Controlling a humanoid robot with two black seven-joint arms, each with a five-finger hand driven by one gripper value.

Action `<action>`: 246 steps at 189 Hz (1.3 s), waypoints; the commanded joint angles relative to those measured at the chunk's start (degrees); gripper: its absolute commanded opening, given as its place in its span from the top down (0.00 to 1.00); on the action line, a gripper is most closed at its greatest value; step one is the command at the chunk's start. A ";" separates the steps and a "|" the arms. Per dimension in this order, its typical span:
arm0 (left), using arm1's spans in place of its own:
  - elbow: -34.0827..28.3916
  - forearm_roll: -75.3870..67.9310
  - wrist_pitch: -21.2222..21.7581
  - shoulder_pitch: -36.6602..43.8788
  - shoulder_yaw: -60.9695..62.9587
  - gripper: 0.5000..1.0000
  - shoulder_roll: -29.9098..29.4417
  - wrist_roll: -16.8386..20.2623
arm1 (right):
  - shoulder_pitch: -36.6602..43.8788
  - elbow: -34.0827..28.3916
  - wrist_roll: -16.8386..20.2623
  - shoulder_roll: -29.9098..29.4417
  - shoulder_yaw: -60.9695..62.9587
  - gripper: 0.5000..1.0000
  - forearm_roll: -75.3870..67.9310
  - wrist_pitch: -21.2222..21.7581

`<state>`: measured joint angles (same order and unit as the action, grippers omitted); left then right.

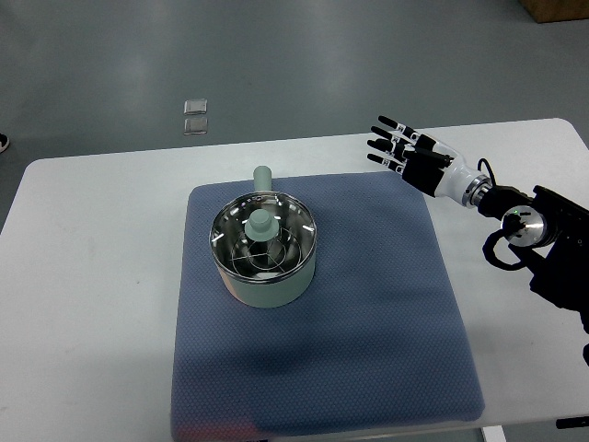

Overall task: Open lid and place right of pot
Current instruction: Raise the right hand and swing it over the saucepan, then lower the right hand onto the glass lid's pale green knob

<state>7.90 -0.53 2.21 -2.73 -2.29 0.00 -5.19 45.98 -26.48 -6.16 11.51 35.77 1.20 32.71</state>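
Observation:
Shiny walls and thin rings (268,259) can be seen through the glass lid (262,226). I should expect the pot to be empty when I lift the lid.
A pale green pot (267,276) stands on the left half of a blue mat (368,313), its stubby handle (262,176) pointing to the far side. A glass lid (276,250) with a pale green knob (261,224) sits on the pot. My right hand (398,145) hovers over the mat's far right corner, well to the right of the pot and apart from it. Its fingers are spread and hold nothing. The left arm does not show.
The mat lies on a white table (92,276). Bare mat stretches to the right of the pot and in front of it. Two small clear items (195,116) lie on the grey floor beyond the table. A brown box corner (557,9) shows at the top right.

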 commanded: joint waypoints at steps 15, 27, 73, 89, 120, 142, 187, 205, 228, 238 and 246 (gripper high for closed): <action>-0.16 0.00 0.52 0.18 -0.08 0.00 0.00 0.09 | -0.01 -0.06 -0.17 -0.08 -0.09 0.08 0.03 -0.01; -0.16 0.00 0.52 0.18 -0.08 0.00 0.00 0.09 | -0.01 -0.06 -0.17 -0.17 -0.17 0.08 0.03 -0.01; 0.19 0.00 0.34 0.18 0.01 0.00 0.00 0.09 | 1.49 -0.77 -0.35 0.45 -1.32 0.08 2.40 1.13; 0.27 0.00 0.25 0.18 0.01 0.00 0.00 0.09 | 4.91 -0.94 -0.43 1.06 -1.32 0.08 8.90 2.10; 0.19 0.00 0.25 0.18 0.01 0.00 0.00 0.09 | 9.04 -3.05 -0.96 1.94 -1.40 0.08 18.75 2.29; 0.19 0.00 0.34 0.18 0.01 0.00 0.00 0.09 | 11.24 -6.04 -1.93 3.17 -1.23 0.08 30.35 2.29; 0.19 0.00 0.25 0.18 0.01 0.00 0.00 0.09 | 16.60 -15.61 -3.33 3.52 -1.40 0.08 51.79 2.29; 0.19 0.00 0.25 0.18 0.01 0.00 0.00 0.09 | 18.97 -20.19 -3.33 3.52 -1.93 0.08 58.91 2.29; 0.19 0.00 0.25 0.18 0.01 0.00 0.00 0.09 | 24.43 -24.14 -3.33 2.73 -8.08 0.08 64.28 2.29; 0.19 0.00 0.25 0.18 0.01 0.00 0.00 0.09 | 26.62 -24.32 -3.33 2.38 -10.98 0.08 65.07 2.29; 0.19 0.00 0.25 0.18 0.01 0.00 0.00 0.09 | 29.23 -24.41 -3.33 1.42 -14.38 0.08 65.33 2.29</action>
<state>8.08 -0.53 2.46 -2.56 -2.28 0.00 -5.09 70.27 -50.20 -9.50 14.25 27.72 65.02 35.02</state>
